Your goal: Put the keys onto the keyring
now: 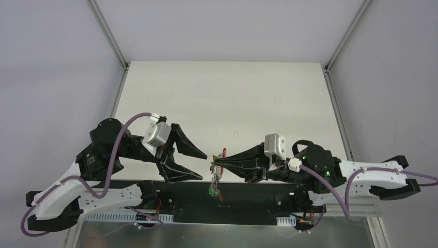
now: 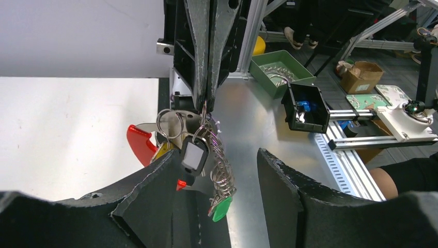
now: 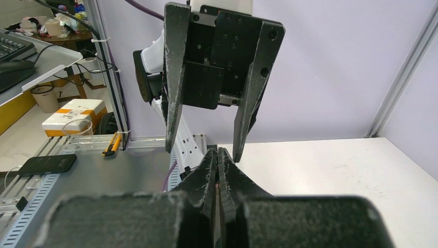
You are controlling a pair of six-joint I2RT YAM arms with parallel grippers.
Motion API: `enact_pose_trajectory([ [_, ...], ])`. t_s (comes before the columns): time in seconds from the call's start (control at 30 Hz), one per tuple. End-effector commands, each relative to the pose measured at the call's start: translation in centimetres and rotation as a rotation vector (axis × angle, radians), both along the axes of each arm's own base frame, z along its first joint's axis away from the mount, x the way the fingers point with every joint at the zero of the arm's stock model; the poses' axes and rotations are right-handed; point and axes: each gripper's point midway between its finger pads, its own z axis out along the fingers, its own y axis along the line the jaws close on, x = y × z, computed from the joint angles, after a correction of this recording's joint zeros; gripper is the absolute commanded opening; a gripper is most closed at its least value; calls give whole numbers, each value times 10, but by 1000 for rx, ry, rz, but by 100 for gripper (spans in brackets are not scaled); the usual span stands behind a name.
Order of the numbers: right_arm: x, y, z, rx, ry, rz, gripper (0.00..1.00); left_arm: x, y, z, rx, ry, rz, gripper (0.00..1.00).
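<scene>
I should pinch the keyring (image 2: 203, 123) with my left gripper just below my right gripper's fingers, because they cover the keyring's top (image 2: 204, 109). I should do this before my right gripper opens and moves away.
My right gripper (image 1: 213, 164) is shut on the keyring (image 1: 223, 153) and holds it in the air over the table's near edge. In the left wrist view its fingers (image 2: 206, 77) come down from the top and pinch the top of the bunch. The red arc (image 2: 139, 143) curves left, and the silvery loops (image 2: 222, 168) hang down. Keys hang on it with a black tag (image 2: 193, 155), a yellow tag (image 2: 162, 150) and a green tag (image 2: 222, 208) lowest. My left gripper (image 1: 202, 166) is open, just left of the bunch. Its fingers (image 2: 155, 178) flank the hanging loops without touching them.
The white table (image 1: 222, 98) lies beyond the grippers. The black base rail (image 1: 248, 199) runs under the bunch. Off the table are a green bin (image 2: 279, 72), a black box (image 2: 304, 108), a phone (image 3: 46, 164) and a yellow cutter (image 3: 111, 144).
</scene>
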Motion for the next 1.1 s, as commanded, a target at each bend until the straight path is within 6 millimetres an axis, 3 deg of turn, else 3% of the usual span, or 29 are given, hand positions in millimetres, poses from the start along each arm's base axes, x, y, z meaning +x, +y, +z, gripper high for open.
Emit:
enact_pose_trajectory([
  [0.0,2,-11,30,102,11,-10,0,1,3,22,-63,-42,13,56],
  [0.5,2,-6,31,112,9,-13,0,4,-10,22,-78,-28,-9,52],
  [0.83,1,-6,33,125,8,-9,0,3,-16,18,-73,-13,-30,39],
  [1.07,0,-5,34,126,4,-8,0,3,-20,15,-64,-6,-44,36],
])
